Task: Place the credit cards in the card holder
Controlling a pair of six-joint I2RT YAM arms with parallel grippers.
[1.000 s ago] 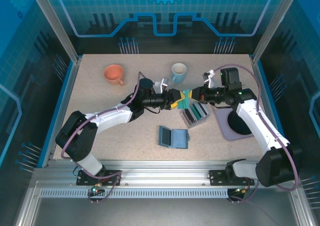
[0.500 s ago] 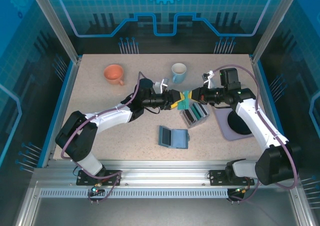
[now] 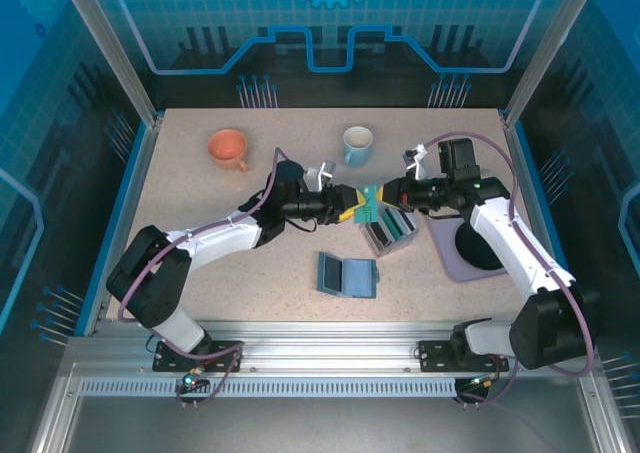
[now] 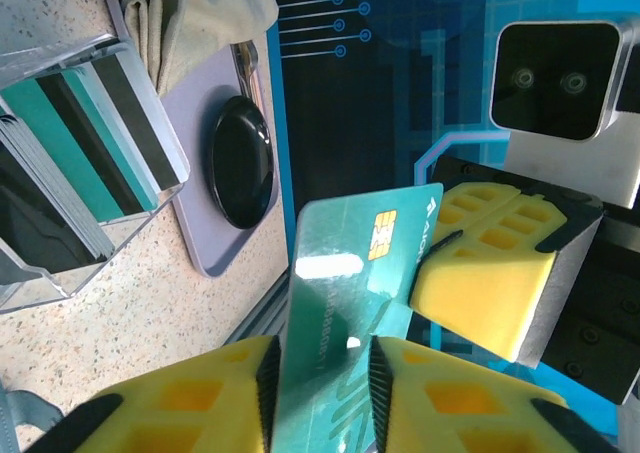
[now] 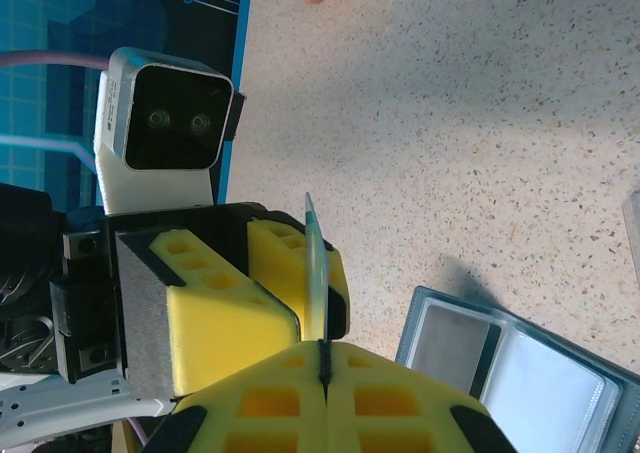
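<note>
Only my right gripper is holding the teal credit card (image 3: 366,213), so my left gripper needs to close on it before my right gripper lets go of it and holds the card holder's clear pocket (image 3: 358,277) steady for my left gripper to put the credit card in.
A teal credit card (image 3: 368,203) with a gold chip hangs in mid-air between my two grippers, above the table's middle. My right gripper (image 3: 383,195) is shut on one end of it, pinching its flat faces (image 5: 317,273). My left gripper (image 3: 352,205) faces it from the left. Its yellow pads (image 4: 235,373) are still parted around the card, not yet closed on it. More credit cards stand as teal, dark and white stripes in the clear grey rack (image 3: 390,230) just below. The teal-blue card holder (image 3: 347,275) lies open flat on the table in front, and its pockets show in the right wrist view (image 5: 520,363).
An orange cup (image 3: 228,149) sits at the back left and a pale blue mug (image 3: 357,145) at the back centre. A lilac mat with a black disc (image 3: 468,245) lies right of the rack, with a beige cloth (image 4: 190,13) beside it.
My left gripper's jaws have drawn in around the card but haven't closed on it. Both grippers and the card have sunk slightly.
</note>
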